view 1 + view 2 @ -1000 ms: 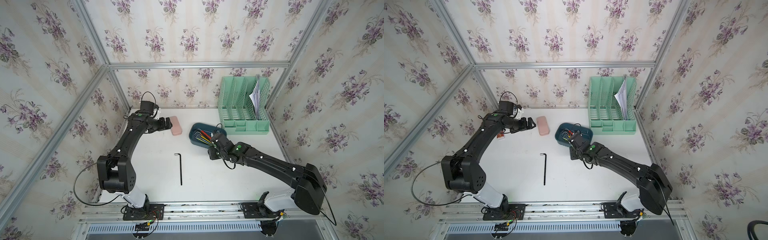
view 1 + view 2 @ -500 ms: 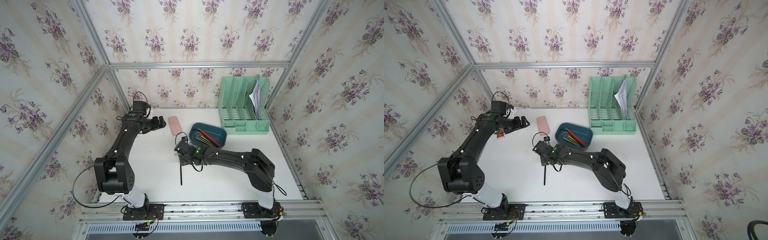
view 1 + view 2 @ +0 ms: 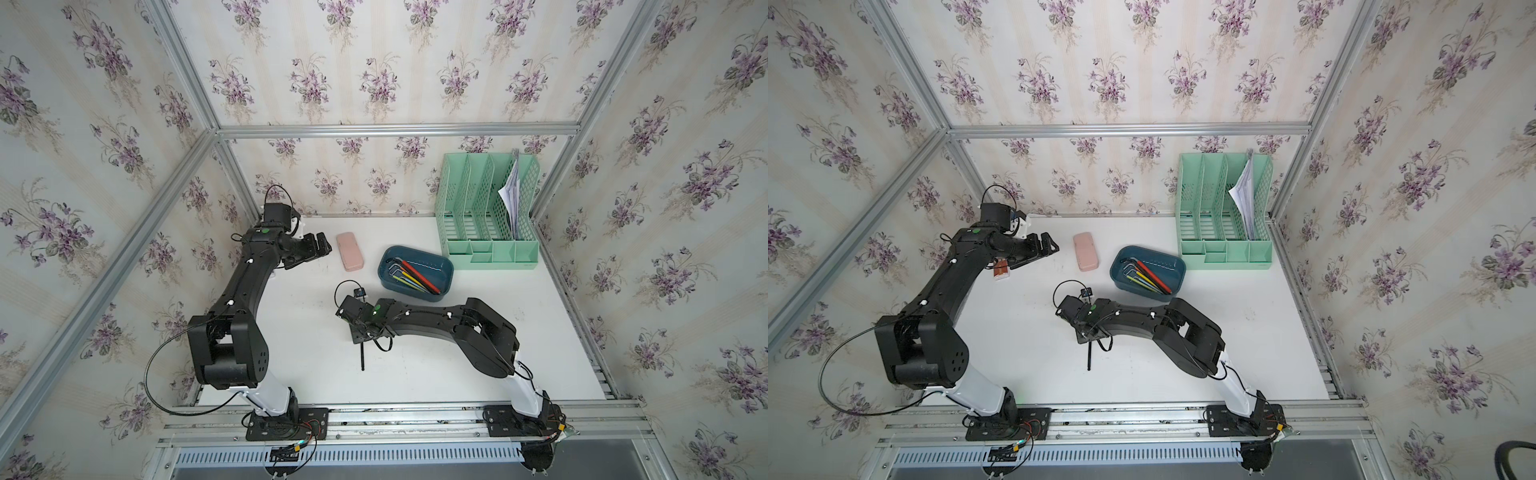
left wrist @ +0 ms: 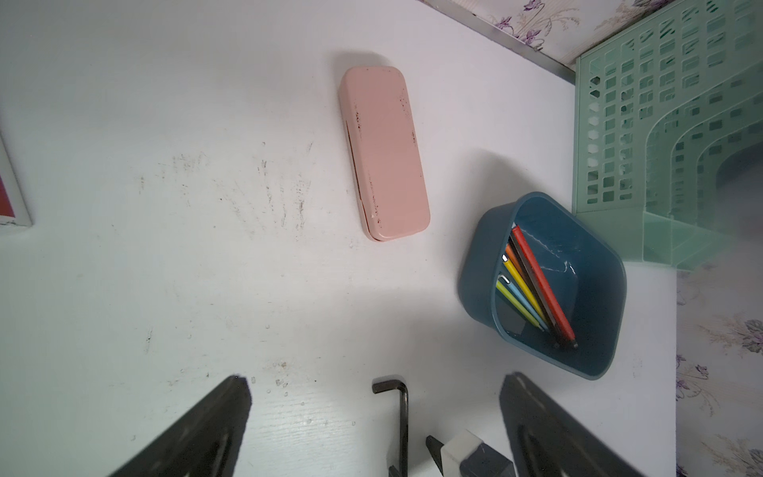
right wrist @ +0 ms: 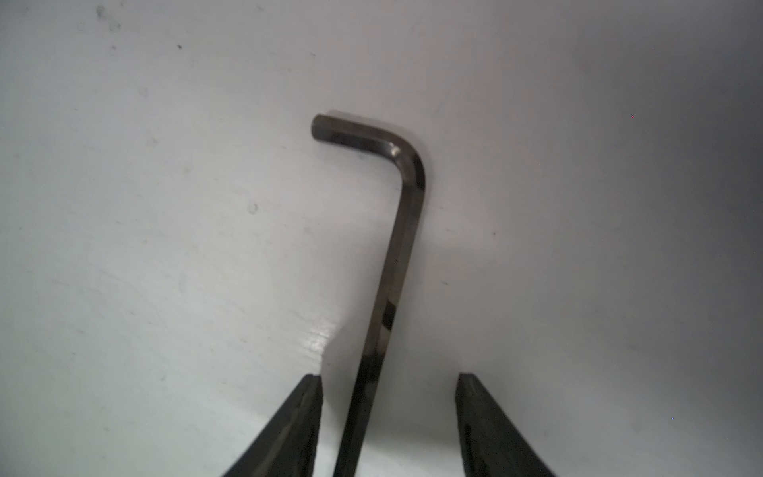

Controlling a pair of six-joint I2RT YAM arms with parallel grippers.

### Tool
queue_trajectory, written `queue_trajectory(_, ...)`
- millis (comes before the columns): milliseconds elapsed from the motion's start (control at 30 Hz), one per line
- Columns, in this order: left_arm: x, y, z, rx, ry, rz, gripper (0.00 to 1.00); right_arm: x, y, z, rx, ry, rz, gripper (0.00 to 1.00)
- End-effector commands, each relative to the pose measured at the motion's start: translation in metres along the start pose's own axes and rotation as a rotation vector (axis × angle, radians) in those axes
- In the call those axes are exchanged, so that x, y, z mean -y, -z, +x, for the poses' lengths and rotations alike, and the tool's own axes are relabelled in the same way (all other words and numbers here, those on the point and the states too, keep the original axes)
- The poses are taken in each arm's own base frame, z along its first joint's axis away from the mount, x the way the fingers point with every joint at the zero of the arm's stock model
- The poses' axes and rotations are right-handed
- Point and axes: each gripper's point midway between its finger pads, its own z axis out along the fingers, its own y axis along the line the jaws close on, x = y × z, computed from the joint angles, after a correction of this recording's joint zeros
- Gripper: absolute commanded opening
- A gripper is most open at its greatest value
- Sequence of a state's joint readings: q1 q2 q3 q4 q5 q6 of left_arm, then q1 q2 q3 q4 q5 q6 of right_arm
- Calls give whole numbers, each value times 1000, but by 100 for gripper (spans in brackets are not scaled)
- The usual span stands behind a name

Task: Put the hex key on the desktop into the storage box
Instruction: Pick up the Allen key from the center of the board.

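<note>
The hex key's long shaft (image 5: 373,357) is inside the low, open fingers of my right gripper. My right gripper should now slide toward the storage box (image 3: 415,273) and close around the hex key's shaft.
A black L-shaped hex key (image 3: 363,357) (image 3: 1089,358) lies flat on the white desktop (image 3: 492,399), in front of the dark teal storage box (image 3: 384,270) (image 3: 1116,270). My right gripper (image 3: 360,332) (image 5: 390,376) is down over the key's long shaft. It is open, and its fingers (image 5: 305,413) straddle the hex key (image 5: 396,256) with a gap on each side. My left gripper (image 3: 322,247) (image 4: 375,378) hangs open and empty at the back left, beside a pink case. Its wrist view shows the hex key (image 4: 402,413) and the storage box (image 4: 479,281) far below.
Several coloured rods and hex keys lie inside the storage box. A pink case (image 3: 350,257) (image 4: 384,153) lies left of it. A mint-green file organiser (image 3: 486,216) holding papers stands at the back right. A small red-and-white card (image 3: 1001,269) sits by the left wall.
My right arm has swung left from the storage box and come down over the hex key, with its jaws a little wider. My left arm has drawn back towards the left wall.
</note>
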State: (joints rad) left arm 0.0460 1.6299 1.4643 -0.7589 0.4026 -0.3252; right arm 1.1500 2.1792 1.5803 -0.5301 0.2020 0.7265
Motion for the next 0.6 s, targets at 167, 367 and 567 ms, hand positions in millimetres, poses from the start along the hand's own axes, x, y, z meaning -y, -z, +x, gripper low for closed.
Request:
queue_trajectory(167,4,-3,-1,0,13,30,99,61,2,29,-39,-47,124,58)
queue_trajectory(367,6,-4,0,-7,17,45,99,117,20,54,-59,-85,196,57)
queue_trajectory(567,7,-4,1,-9,21,52,99,141,35,61,-55,-93,232,57)
